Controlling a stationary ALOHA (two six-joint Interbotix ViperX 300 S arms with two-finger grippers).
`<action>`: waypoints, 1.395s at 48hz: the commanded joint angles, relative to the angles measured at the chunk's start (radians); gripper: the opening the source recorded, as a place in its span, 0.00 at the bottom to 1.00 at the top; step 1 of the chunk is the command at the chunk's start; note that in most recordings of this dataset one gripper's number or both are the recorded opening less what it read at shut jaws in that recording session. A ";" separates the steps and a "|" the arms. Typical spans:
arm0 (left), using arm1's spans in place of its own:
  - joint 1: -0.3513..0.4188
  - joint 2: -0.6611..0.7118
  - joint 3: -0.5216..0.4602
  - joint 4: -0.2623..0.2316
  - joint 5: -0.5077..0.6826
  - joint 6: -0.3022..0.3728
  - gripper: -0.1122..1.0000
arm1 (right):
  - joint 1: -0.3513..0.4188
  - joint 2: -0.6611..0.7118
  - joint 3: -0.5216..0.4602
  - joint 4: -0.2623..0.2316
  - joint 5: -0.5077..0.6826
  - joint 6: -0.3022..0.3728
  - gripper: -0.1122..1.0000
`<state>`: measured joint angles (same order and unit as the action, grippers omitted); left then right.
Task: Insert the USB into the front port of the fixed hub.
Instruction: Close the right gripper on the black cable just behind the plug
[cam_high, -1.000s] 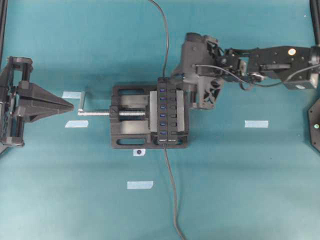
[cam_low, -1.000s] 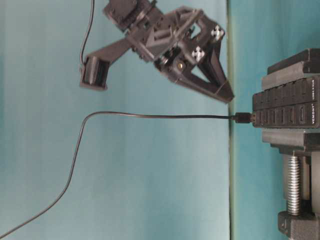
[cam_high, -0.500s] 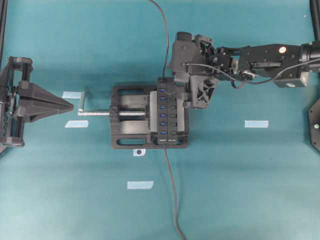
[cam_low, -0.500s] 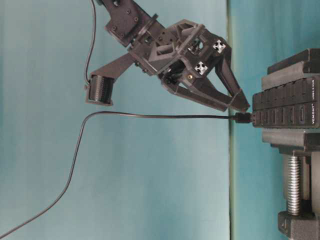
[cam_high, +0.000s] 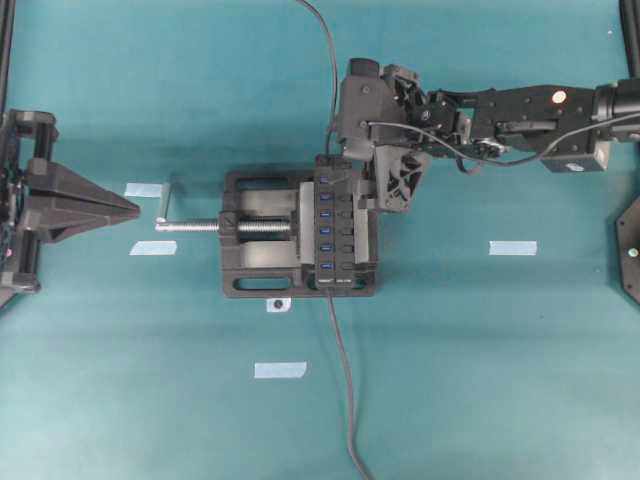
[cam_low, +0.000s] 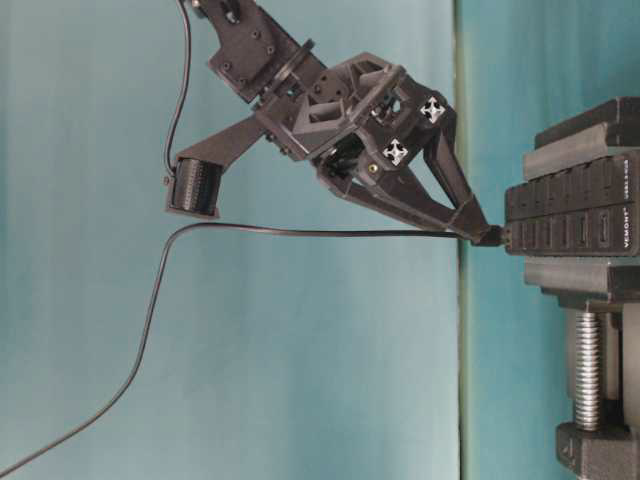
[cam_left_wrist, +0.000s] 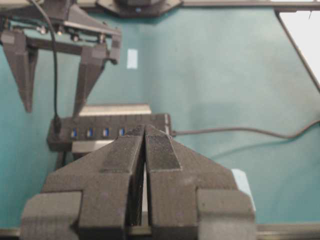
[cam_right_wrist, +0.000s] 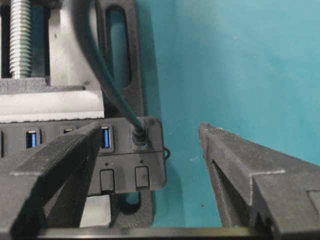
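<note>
The dark cable (cam_high: 334, 85) bows loosely (cam_high: 322, 22) toward the table's far edge. It should follow in a wide arc when I bring the USB to the hub's front port.
The USB (cam_right_wrist: 139, 134), a small black plug on a dark cable (cam_low: 300, 232), sits in the end port of the fixed hub (cam_right_wrist: 120, 165), a long black bar with blue ports (cam_high: 338, 222). My right gripper (cam_right_wrist: 150, 129) hangs open over that end. One finger (cam_right_wrist: 65, 160) lies over the hub and the other (cam_right_wrist: 240, 165) is out over the mat, and neither touches the plug. In the table-level view its tips (cam_low: 478, 228) are level with the plug (cam_low: 487, 236). My left gripper (cam_high: 130, 207) stays shut and empty at the far left, pointing at the vise.
A black vise (cam_high: 255, 235) with a silver screw handle (cam_high: 190, 226) clamps the hub. The hub's own cable (cam_high: 345, 400) runs to the front edge. Blue tape strips (cam_high: 513, 248) (cam_high: 280, 370) lie on the teal mat.
My right gripper has opened wide and moved left until its tips straddle the plugged end of the hub. The left gripper has drawn back slightly.
</note>
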<state>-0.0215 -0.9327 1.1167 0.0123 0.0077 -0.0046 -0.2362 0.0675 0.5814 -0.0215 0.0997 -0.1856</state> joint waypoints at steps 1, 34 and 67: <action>0.000 0.003 -0.008 0.003 -0.003 -0.003 0.10 | 0.000 -0.015 -0.021 0.002 -0.008 -0.005 0.80; 0.002 0.002 -0.005 0.003 -0.005 -0.005 0.10 | 0.000 0.003 -0.021 0.002 -0.046 -0.003 0.75; 0.002 0.002 -0.003 0.003 -0.008 -0.005 0.10 | 0.008 0.002 -0.023 0.003 -0.040 -0.003 0.15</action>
<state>-0.0215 -0.9342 1.1244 0.0123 0.0092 -0.0077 -0.2255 0.0859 0.5798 -0.0215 0.0629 -0.1856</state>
